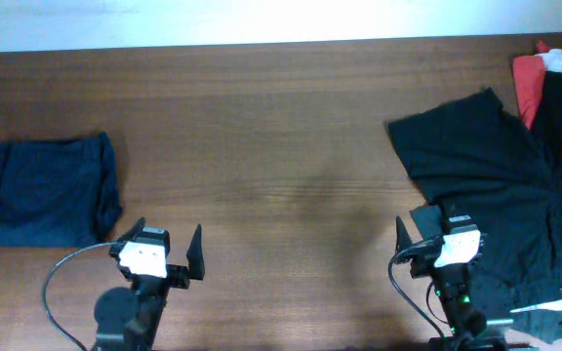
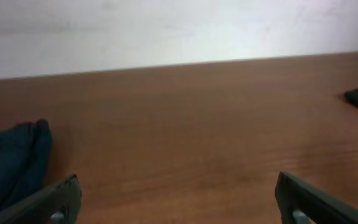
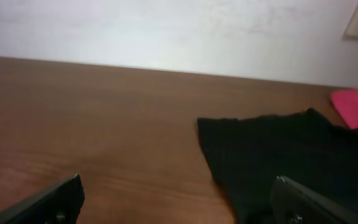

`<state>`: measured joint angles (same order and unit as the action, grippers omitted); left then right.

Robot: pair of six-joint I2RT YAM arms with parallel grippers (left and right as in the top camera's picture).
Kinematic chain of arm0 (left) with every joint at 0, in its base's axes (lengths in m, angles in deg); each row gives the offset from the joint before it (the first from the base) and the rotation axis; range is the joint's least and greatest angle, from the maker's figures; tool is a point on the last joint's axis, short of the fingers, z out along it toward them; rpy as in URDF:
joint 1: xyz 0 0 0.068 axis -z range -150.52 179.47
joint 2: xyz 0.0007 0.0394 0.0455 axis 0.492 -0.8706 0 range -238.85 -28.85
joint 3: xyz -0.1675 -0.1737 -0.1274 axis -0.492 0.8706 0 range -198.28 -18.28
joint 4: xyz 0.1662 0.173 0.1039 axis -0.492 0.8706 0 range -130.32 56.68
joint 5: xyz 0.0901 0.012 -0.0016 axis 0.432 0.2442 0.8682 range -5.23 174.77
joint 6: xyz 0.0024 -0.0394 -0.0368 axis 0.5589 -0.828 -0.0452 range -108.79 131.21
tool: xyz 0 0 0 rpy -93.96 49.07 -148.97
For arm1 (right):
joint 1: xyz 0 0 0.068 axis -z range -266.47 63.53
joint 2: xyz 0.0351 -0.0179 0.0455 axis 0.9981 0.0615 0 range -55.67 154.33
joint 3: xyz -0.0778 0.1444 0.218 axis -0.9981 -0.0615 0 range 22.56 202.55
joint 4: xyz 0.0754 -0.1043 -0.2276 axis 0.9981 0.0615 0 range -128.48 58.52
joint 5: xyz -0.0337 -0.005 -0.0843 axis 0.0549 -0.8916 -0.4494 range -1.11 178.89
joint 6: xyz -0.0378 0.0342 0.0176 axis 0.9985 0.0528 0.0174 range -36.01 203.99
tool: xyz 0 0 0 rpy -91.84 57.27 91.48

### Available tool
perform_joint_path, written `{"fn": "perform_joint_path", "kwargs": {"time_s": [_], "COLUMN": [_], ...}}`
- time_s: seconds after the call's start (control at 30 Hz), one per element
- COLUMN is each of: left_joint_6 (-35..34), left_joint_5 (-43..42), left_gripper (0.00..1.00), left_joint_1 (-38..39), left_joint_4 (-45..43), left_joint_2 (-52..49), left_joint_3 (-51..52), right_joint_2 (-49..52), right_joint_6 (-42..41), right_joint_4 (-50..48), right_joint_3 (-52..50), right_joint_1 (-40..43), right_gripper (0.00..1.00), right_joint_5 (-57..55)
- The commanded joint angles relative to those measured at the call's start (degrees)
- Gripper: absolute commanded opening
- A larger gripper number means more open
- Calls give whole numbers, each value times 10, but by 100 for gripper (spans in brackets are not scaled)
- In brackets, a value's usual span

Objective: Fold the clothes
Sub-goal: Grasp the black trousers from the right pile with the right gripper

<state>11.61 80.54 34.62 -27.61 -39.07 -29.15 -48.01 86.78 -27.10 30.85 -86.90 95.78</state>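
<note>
The black garment (image 1: 471, 146) lies rumpled out of my left gripper's reach. My right gripper should first drag it onto the open wood (image 1: 281, 161) so that both grippers can then spread it.
A folded dark blue garment (image 1: 47, 192) lies at the table's left; its edge shows in the left wrist view (image 2: 8, 165). A black garment (image 1: 496, 185) lies unfolded and rumpled at the right, also in the right wrist view (image 3: 278, 155). My left gripper (image 1: 164, 244) is open and empty near the front edge, right of the blue garment; its view shows (image 2: 176, 193) bare wood between the fingers. My right gripper (image 1: 427, 229) is open and empty at the black garment's left front edge, with its right finger over the cloth (image 3: 176, 193).
A red and white piece of clothing (image 1: 540, 68) lies at the far right corner, partly under the black garment, also in the right wrist view (image 3: 353, 106). The brown wooden table (image 1: 281, 146) ends at a white wall behind.
</note>
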Motion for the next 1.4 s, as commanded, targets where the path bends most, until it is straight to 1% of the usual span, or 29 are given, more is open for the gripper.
{"fn": "perform_joint_path", "kwargs": {"time_s": [0.0,0.13,0.23,0.3,0.4,0.47,0.5,0.57,0.6,0.63,0.73,0.77,0.8,0.83,0.87,0.93,0.97,1.0,1.03,1.07,1.1,1.13,1.17,1.2,1.23,1.27,1.3,1.33,1.37], "left_joint_6": [-2,-2,-2,-2,-2,-2,-2,-2,-2,-2,-2,-2,-2,-2,-2,-2,-2,-2,-2,-2,-2,-2,-2,-2,-2,-2,-2,-2,-2], "left_joint_5": [-10,-51,-54,-68,-87,-87,-87,-87,-87,-87,-87,-87,-87,-87,-86,-86,-86,-86,-86,-85,-85,-85,-85,-84,-85,-85,-85,-85,-85], "left_gripper": [99,99,99,99,99,99,99,99,99,99,99,99,99,99,99,99,99,99,99,99,99,99,99,99,99,99,99,99,99], "left_joint_1": [-3,-3,-3,-3,-3,-3,-3,-3,-3,-3,-3,-3,-3,-3,-3,-3,-3,-3,-3,-3,-3,-3,-3,-3,-3,-3,-3,-3,-3], "left_joint_4": [5,31,77,103,112,114,114,114,114,114,114,114,114,114,114,114,114,114,114,114,113,113,111,108,105,103,102,101,101], "left_joint_2": [-82,-176,-248,-292,-344,-371,-380,-402,-409,-419,-432,-432,-432,-432,-432,-432,-432,-432,-432,-432,-432,-432,-432,-432,-432,-432,-432,-432,-432], "left_joint_3": [-72,-139,-196,-228,-246,-246,-246,-246,-246,-246,-246,-246,-246,-246,-246,-246,-246,-246,-246,-246,-246,-246,-246,-246,-246,-246,-246,-246,-246], "right_joint_2": [85,240,385,497,659,742,765,832,859,905,972,982,989,990,990,977,957,937,907,893,889,889,889,896,906,922,935,940,940], "right_joint_6": [-2,-2,6,37,42,43,43,43,43,43,43,43,43,42,40,-6,-16,-16,-16,-16,-16,-18,-43,-75,-80,-80,-76,-76,-76], "right_joint_4": [15,77,134,184,260,256,247,221,212,193,146,138,128,121,122,133,156,194,270,318,350,353,323,287,261,236,236,251,289], "right_joint_3": [80,200,310,389,497,521,521,521,521,521,521,521,521,521,521,531,559,600,691,764,832,871,881,881,881,881,881,881,881], "right_joint_1": [-3,-3,-3,-3,-3,-1,2,13,16,16,16,16,16,16,16,16,15,11,-2,-17,-38,-61,-96,-133,-160,-193,-220,-228,-230], "right_gripper": [99,99,99,99,99,99,99,99,94,85,75,63,47,15,4,4,4,4,4,4,4,4,5,10,14,38,99,99,99], "right_joint_5": [-1,-1,-1,-1,2,-4,-22,-101,-128,-166,-211,-212,-212,-218,-224,-252,-251,-246,-220,-162,-74,-10,35,39,39,38,21,-13,-80]}}
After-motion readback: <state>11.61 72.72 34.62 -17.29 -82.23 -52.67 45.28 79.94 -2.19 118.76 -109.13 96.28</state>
